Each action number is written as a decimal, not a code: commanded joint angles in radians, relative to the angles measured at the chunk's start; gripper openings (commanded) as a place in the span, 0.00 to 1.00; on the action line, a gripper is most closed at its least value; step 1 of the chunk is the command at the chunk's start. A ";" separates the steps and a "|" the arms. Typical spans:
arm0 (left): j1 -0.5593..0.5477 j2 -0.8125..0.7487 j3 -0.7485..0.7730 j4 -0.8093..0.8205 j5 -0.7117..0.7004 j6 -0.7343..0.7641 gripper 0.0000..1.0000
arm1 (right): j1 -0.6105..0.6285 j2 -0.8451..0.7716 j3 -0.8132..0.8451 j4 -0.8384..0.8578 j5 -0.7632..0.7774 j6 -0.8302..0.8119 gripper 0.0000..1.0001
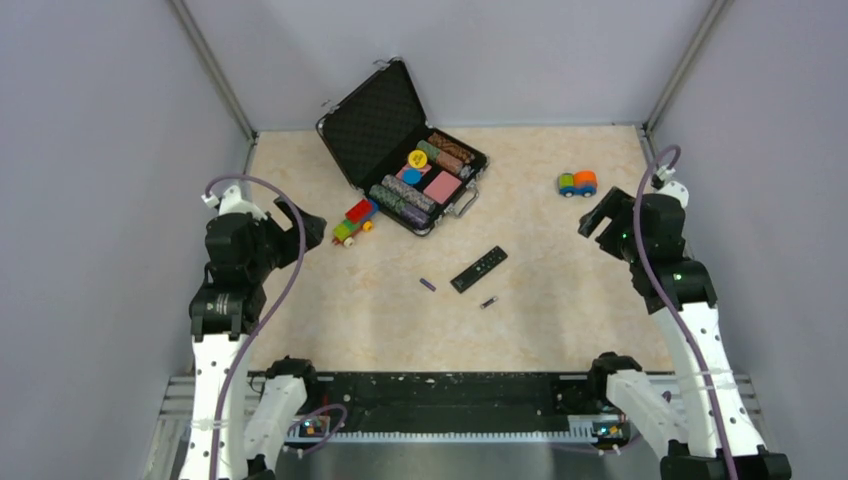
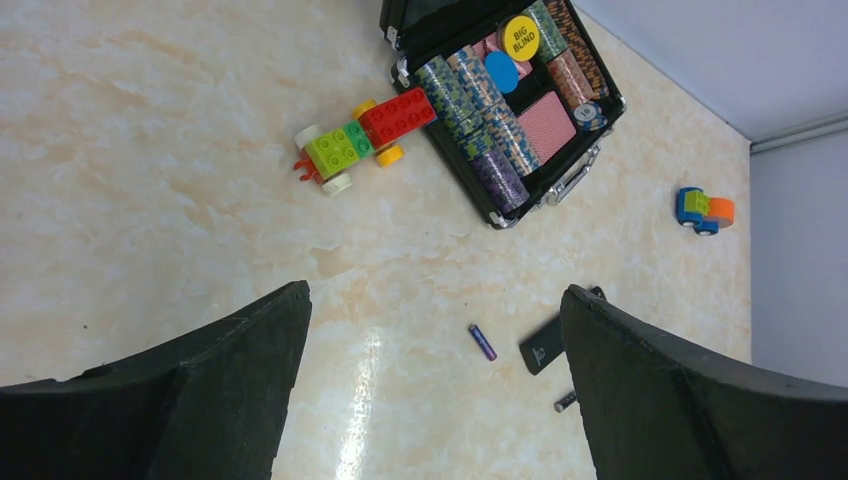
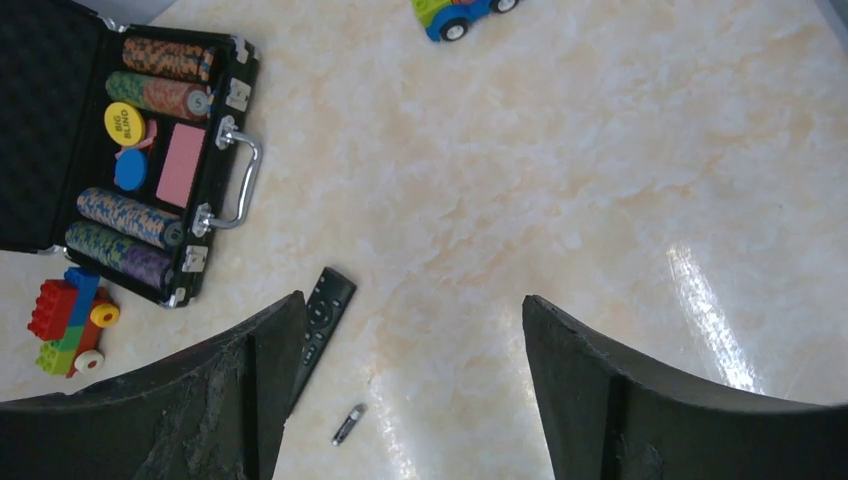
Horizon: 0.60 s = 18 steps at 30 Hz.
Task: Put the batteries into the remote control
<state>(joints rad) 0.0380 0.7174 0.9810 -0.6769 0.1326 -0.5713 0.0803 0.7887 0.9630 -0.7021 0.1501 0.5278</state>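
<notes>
My left gripper is on its way to the remote control's middle [image 1: 480, 269], and both long sides of the black remote [image 1: 474, 275] control are clear of the batteries. The gripper should keep going and close there.
The black remote control [image 1: 479, 268] lies buttons up, slanted, on the table's middle. The purple battery [image 1: 427, 285] lies just left of it, the dark battery with a pale end [image 1: 489, 302] just in front of it. My left gripper [image 1: 300, 228] is open and empty, raised at the left. My right gripper [image 1: 598, 218] is open and empty, raised at the right. The left wrist view shows the purple battery [image 2: 483, 342], the remote's end [image 2: 541, 346] and the dark battery [image 2: 566, 402]. The right wrist view shows the remote [image 3: 322, 316] and the dark battery [image 3: 348, 424].
An open black case of poker chips [image 1: 405, 146] stands at the back middle. A toy brick train [image 1: 354, 221] lies left of it. A small blue and orange toy car [image 1: 577, 183] sits at the back right. Grey walls enclose the table.
</notes>
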 commanded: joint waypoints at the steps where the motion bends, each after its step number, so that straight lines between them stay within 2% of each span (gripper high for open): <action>1: 0.001 -0.033 0.025 -0.048 -0.018 0.025 0.99 | -0.010 0.021 -0.026 0.033 -0.020 0.126 0.78; 7: -0.001 -0.034 -0.030 -0.027 0.064 -0.003 0.99 | -0.008 0.004 -0.070 0.033 -0.042 0.223 0.78; 15: -0.008 -0.033 -0.167 0.177 0.374 -0.062 0.98 | -0.008 0.015 -0.090 0.036 -0.103 0.183 0.78; 18: -0.030 -0.038 -0.223 0.256 0.397 -0.108 0.97 | -0.009 0.029 -0.092 0.040 -0.139 0.159 0.78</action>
<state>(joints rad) 0.0303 0.6853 0.8120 -0.5907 0.4088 -0.6144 0.0803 0.8082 0.8722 -0.6941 0.0639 0.7147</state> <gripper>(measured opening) 0.972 0.785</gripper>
